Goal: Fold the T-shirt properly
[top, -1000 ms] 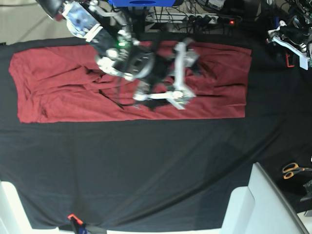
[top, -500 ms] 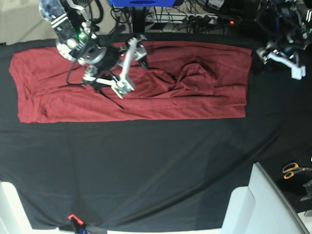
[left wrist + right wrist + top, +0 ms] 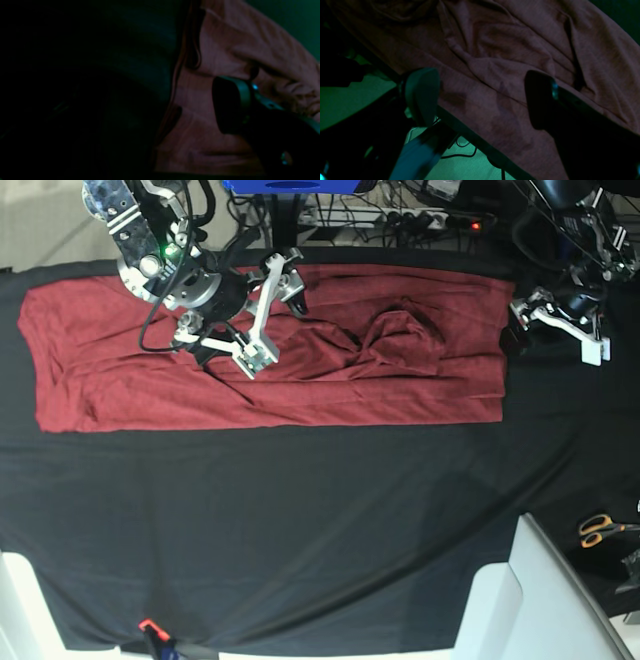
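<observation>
The T-shirt's end (image 3: 488,352) will fold over and land rumpled when the robot carries it toward the middle, because loose layers (image 3: 194,58) gape at the T-shirt's edge.
The T-shirt (image 3: 150,385) is a brick-red cloth spread along the far side of the black table cloth (image 3: 300,530), with a bunched heap (image 3: 400,335) toward its right end. My right gripper (image 3: 265,318) hovers over the shirt's left-centre, open, nothing between its fingers. The right wrist view shows both fingertips (image 3: 422,95) spread above wrinkled shirt fabric (image 3: 510,45). My left gripper (image 3: 557,330) stands open at the shirt's right edge. In the dark left wrist view one finger (image 3: 230,105) shows over the shirt (image 3: 225,50); the other is lost in shadow.
Orange-handled scissors (image 3: 600,528) lie at the right edge. A white block (image 3: 530,600) stands at the near right corner and an orange clip (image 3: 150,625) at the near edge. Cables and power strips (image 3: 400,220) run behind the table. The right wrist view shows the table's far edge (image 3: 470,135) and floor.
My right gripper has swung from the shirt's middle to its left-centre, leaving a bunched heap there. My left gripper has come down and inward to the shirt's right edge.
</observation>
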### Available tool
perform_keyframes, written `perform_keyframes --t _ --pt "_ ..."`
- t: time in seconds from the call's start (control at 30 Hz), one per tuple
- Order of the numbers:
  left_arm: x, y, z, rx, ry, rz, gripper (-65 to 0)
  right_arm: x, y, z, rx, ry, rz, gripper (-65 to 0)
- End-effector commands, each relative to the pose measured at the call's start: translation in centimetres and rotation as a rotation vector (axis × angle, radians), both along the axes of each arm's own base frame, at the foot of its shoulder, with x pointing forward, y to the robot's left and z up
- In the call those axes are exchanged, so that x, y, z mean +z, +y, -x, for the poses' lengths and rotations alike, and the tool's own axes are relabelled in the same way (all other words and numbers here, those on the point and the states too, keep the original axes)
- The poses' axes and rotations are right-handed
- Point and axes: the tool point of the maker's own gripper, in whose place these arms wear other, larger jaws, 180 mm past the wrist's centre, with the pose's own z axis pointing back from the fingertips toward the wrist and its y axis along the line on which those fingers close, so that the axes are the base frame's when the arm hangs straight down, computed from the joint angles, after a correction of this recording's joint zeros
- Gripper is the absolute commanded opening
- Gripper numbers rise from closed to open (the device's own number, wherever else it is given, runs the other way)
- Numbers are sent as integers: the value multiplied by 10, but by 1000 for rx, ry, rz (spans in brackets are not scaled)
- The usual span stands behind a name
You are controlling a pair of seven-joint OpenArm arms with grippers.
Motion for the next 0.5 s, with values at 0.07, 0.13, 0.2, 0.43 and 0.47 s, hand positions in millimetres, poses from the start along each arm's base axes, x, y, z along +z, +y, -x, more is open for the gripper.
perform_keyframes --t 0.07,0.13,0.2,0.43,0.47 --pt "-16 -30 8 -121 100 21 0 9 5 -5 0 -28 -28 -149" --pt "-20 -43 6 -159 105 30 0 9 5 -5 0 -29 -28 -149" --pt "-22 -51 5 -162 104 47 0 8 4 -5 0 -26 -27 -149" --pt "-26 -70 2 -166 95 84 0 -11 0 1 -5 15 -6 -149" --pt "-27 -72 2 -165 95 89 0 -11 1 0 -8 7 -15 -149"
